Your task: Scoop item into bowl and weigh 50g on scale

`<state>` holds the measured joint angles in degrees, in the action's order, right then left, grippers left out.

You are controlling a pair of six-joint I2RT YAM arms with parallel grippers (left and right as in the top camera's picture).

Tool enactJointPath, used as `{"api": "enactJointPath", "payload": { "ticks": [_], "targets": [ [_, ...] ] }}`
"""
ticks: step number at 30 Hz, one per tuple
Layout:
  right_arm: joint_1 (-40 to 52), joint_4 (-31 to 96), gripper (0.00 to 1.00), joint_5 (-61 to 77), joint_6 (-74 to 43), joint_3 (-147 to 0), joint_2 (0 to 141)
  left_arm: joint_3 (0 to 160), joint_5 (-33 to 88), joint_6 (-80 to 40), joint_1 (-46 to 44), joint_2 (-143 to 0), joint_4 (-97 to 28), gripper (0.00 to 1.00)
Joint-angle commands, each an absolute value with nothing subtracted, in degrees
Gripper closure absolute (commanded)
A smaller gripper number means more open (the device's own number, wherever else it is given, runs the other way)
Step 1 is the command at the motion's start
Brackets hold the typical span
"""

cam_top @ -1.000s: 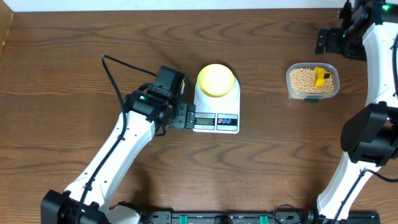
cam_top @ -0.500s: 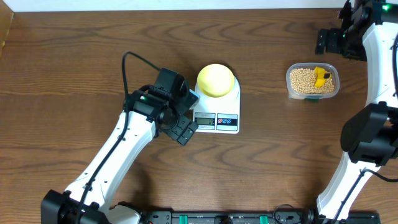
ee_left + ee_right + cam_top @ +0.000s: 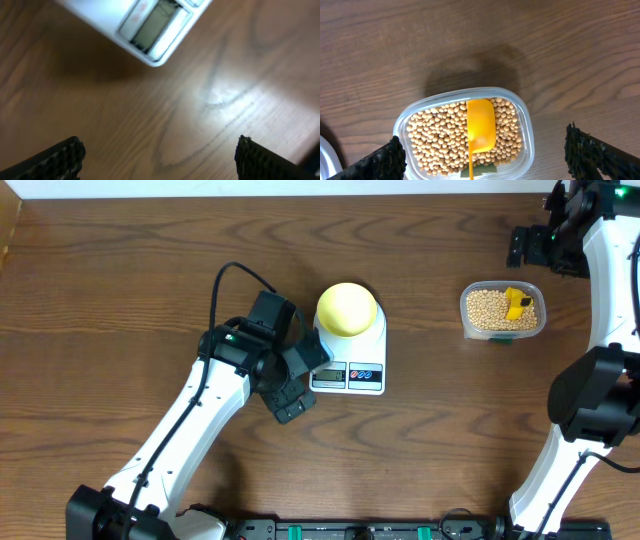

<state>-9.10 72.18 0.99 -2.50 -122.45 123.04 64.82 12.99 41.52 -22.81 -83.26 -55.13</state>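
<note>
I should back my left gripper off and turn it square to the display (image 3: 330,375) to see the reading, because my left gripper slants across the scale's display corner (image 3: 314,387).
The white scale (image 3: 349,365) stands mid-table with the pale yellow-green bowl (image 3: 347,309) on its platform. My left gripper (image 3: 299,386) is open and empty, just left of the scale's display edge, above bare table. In the left wrist view the scale's display corner (image 3: 156,27) shows at the top, and the fingertips (image 3: 62,157) are spread wide. The beige beans (image 3: 487,308) fill a clear tub (image 3: 503,331) at the right, with a yellow scoop (image 3: 516,303) lying in them. My right gripper (image 3: 522,246) is open, behind the tub. The right wrist view shows the beans (image 3: 437,137) and the scoop (image 3: 480,125) below.
The wooden table (image 3: 120,300) spreads to the left and front. The left arm's black cable (image 3: 225,280) loops above the table. The right arm's elbow is at the right edge.
My left gripper has turned at the scale's left edge. The right arm, bowl, tub and scoop have not moved.
</note>
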Motion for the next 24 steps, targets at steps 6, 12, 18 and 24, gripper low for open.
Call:
{"api": "enactJointPath", "payload": {
  "ticks": [6,12,18,24],
  "targets": [
    [-9.3,72.2,0.01,0.3,-2.5,-123.3,123.0,69.6,20.1,57.0,-20.3,-83.0,-59.3,0.02],
    [-9.3,72.2,0.01,0.3,-2.5,-123.3,123.0,70.1,22.1,64.6,-19.0,-83.8,-59.8,0.02],
    [-9.3,72.2,0.01,0.3,-2.5,-123.3,123.0,70.1,22.9,65.2,-19.0,-89.8,-59.3,0.02],
    [-9.3,72.2,0.01,0.3,-2.5,-123.3,123.0,70.1,24.0,65.1,-19.0,-94.3,-56.2,0.02]
  ]
}}
